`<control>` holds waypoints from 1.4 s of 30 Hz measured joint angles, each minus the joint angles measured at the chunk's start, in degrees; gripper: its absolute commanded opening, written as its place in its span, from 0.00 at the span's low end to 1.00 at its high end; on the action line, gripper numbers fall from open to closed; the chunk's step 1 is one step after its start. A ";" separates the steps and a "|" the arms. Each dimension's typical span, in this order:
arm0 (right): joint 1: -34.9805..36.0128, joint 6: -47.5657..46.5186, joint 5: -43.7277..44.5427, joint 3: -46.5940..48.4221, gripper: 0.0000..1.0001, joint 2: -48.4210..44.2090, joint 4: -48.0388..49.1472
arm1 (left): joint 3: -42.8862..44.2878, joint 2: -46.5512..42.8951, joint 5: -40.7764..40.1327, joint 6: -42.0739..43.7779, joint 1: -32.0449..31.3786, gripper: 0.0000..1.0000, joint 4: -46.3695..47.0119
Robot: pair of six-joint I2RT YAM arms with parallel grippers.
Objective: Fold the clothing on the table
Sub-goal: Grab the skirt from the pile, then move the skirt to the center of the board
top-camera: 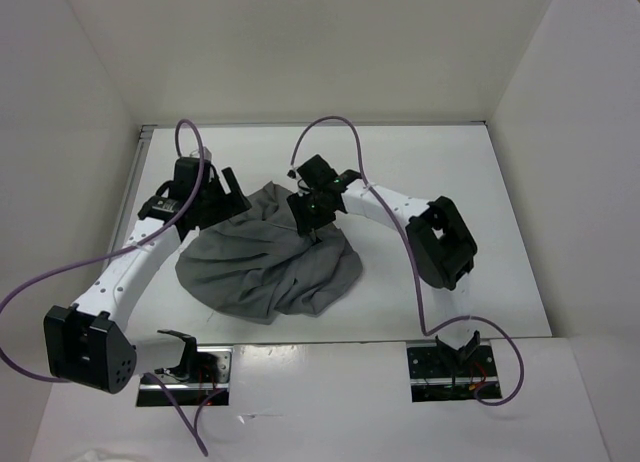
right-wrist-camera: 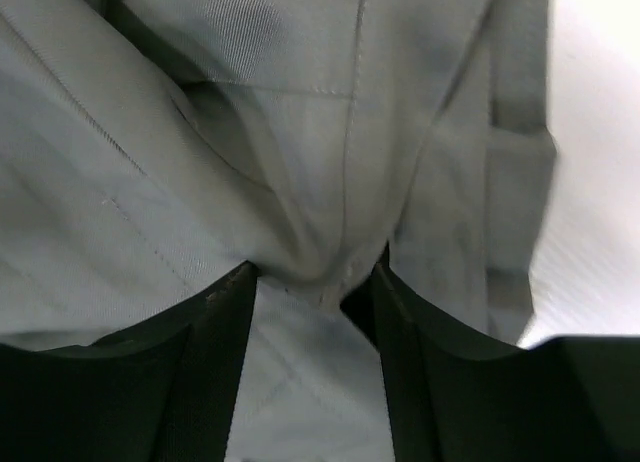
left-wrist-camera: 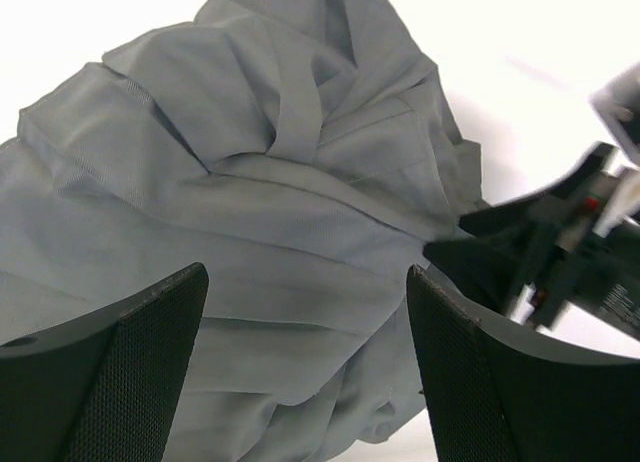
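Observation:
The grey clothing is lying crumpled in a heap (top-camera: 262, 264). My right gripper should pinch the clothing's raised fold (right-wrist-camera: 312, 254) and lift the clothing up high to spread it out before folding.
The grey clothing (top-camera: 268, 264) lies crumpled in a rounded heap on the white table (top-camera: 450, 182). My left gripper (top-camera: 228, 194) hangs open at the heap's back left edge; in the left wrist view its fingers (left-wrist-camera: 150, 332) stand wide apart above wrinkled clothing (left-wrist-camera: 250, 182), holding nothing. My right gripper (top-camera: 312, 222) points down into the heap's back right part. In the right wrist view the right gripper (right-wrist-camera: 315, 274) is closing, its tips pressed into the clothing (right-wrist-camera: 300, 132) with a raised fold bunched between them. The right gripper (left-wrist-camera: 520, 257) also shows in the left wrist view.
White walls (top-camera: 90, 102) close the table in on the left, back and right. Purple cables (top-camera: 340, 127) loop over both arms. The right arm's elbow (top-camera: 440, 244) stands to the right of the heap. Two mounting plates (top-camera: 448, 367) sit at the near edge.

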 measured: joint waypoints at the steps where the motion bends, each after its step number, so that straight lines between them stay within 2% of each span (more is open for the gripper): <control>1: 0.24 -0.46 -0.57 0.68 0.51 1.27 0.09 | -0.11 0.00 0.09 0.02 0.20 0.87 -0.09; 2: 0.26 -0.66 -1.20 1.33 0.48 2.45 0.15 | -0.24 0.00 0.24 0.02 0.39 0.87 -0.11; 5: 0.26 -1.51 -3.02 2.99 0.17 5.70 0.20 | -0.35 0.00 0.28 0.02 1.01 0.87 -0.13; 6: 0.26 -1.55 -3.45 3.43 0.00 6.49 0.20 | -0.46 0.00 0.28 0.00 1.18 0.87 -0.07; 11: 0.31 -2.03 -1.33 5.40 0.00 6.01 -1.40 | -0.94 0.00 0.83 0.02 2.16 0.87 -0.09; 15: 0.31 -2.36 4.26 12.57 0.00 -1.33 -6.67 | -0.96 0.00 1.46 0.00 2.86 0.87 0.39; 20: 0.85 -2.23 21.79 30.60 0.00 -15.45 -8.85 | -1.09 0.00 2.91 0.02 3.48 0.87 1.99; 24: 1.31 -1.90 35.56 44.48 0.00 -21.73 -9.07 | -1.62 0.00 4.24 0.00 3.56 0.87 3.50; 27: 1.31 -1.73 41.33 51.30 0.00 -22.91 -10.01 | -2.10 0.00 5.03 0.02 3.56 0.86 4.02; 33: 3.67 -0.48 40.00 55.39 0.00 -16.74 -13.97 | -2.91 -0.22 5.86 0.00 3.56 0.86 4.61; 38: 5.46 -0.35 29.97 54.77 0.00 -6.25 -19.45 | -3.58 -1.33 5.97 0.00 3.56 0.86 4.63; 42: 5.44 -0.07 25.31 54.07 0.00 -3.26 -23.47 | -3.78 -2.03 5.97 0.02 3.56 0.86 4.63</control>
